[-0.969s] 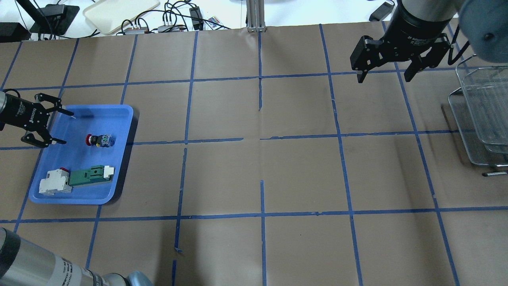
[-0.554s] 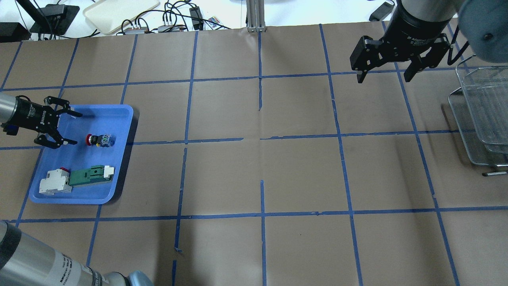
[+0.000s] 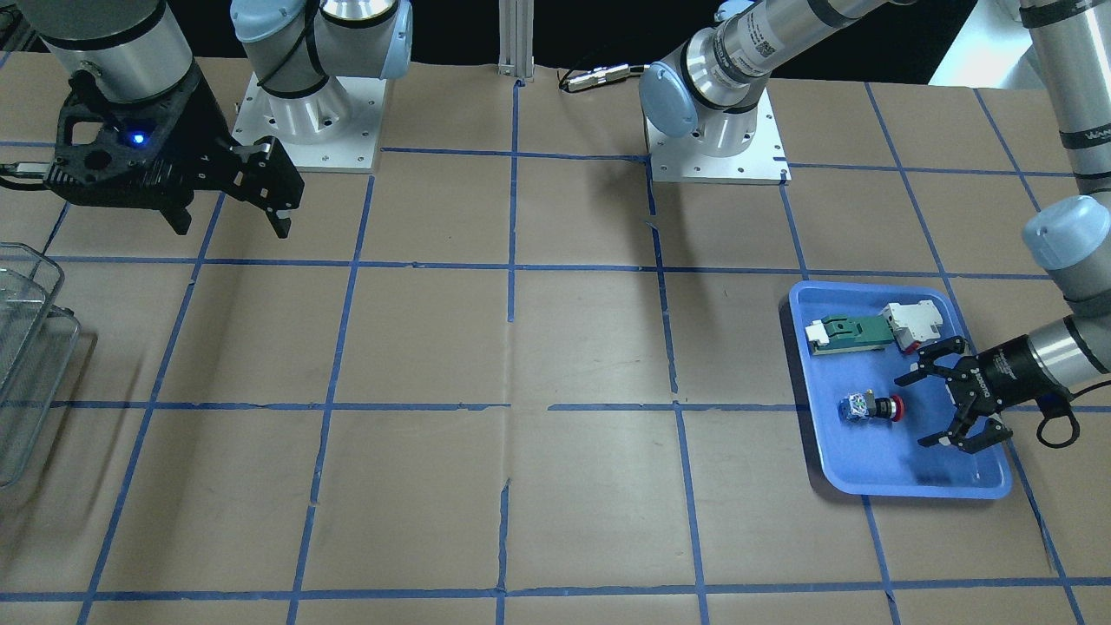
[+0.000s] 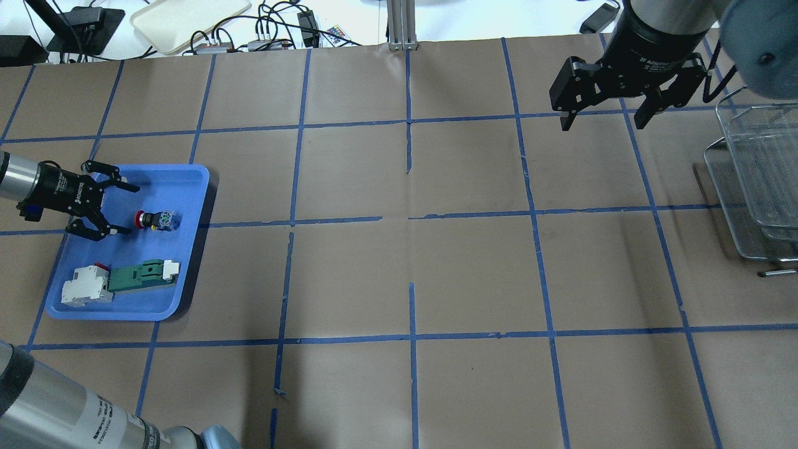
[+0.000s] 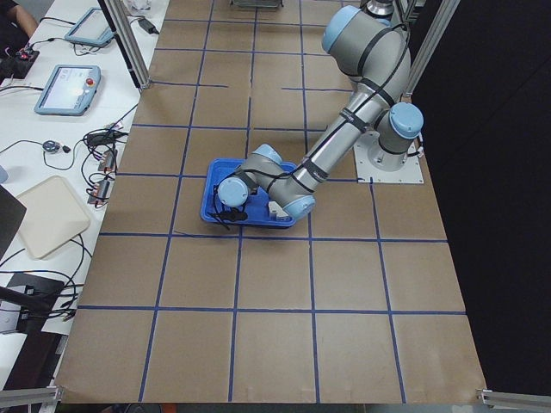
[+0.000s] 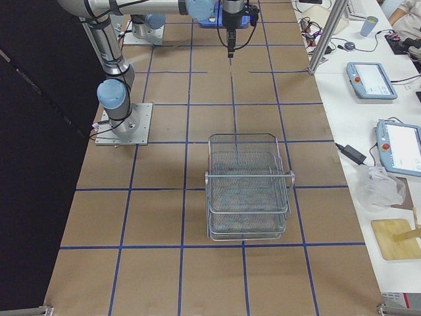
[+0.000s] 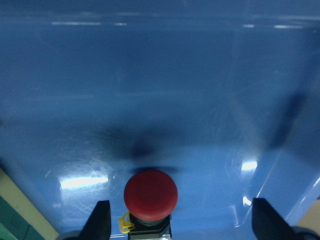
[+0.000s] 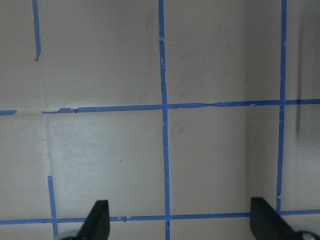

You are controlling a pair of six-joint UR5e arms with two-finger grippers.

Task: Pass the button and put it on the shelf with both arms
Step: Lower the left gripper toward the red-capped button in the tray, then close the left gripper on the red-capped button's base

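Note:
A black collar (image 3: pixel 883 407) connects the red cap to the button's body (image 3: pixel 857 406), so I expect the button's body to come along straight and stiff when I lift the cap.
The button (image 4: pixel 154 219) lies on its side in the blue tray (image 4: pixel 194 249), red cap towards my left gripper. It also shows in the front view (image 3: pixel 872 408) and in the left wrist view (image 7: pixel 150 194), left of centre between the fingers. My left gripper (image 4: pixel 128 210) is open and low over the tray, its fingertips either side of the red cap and just short of it. My right gripper (image 4: pixel 603 122) is open and empty, held high at the far right near the wire-mesh shelf (image 4: pixel 755 181). The shelf stands empty (image 6: pixel 247 191).
A green-and-white part (image 4: pixel 142 275) and a white block with a red tab (image 4: pixel 86 285) lie in the tray's near end. Cables and a cream tray (image 4: pixel 187 19) sit beyond the far table edge. An aluminium post (image 4: pixel 399 25) stands at the back middle.
My left gripper has moved down towards the button, still open. The right arm has not moved.

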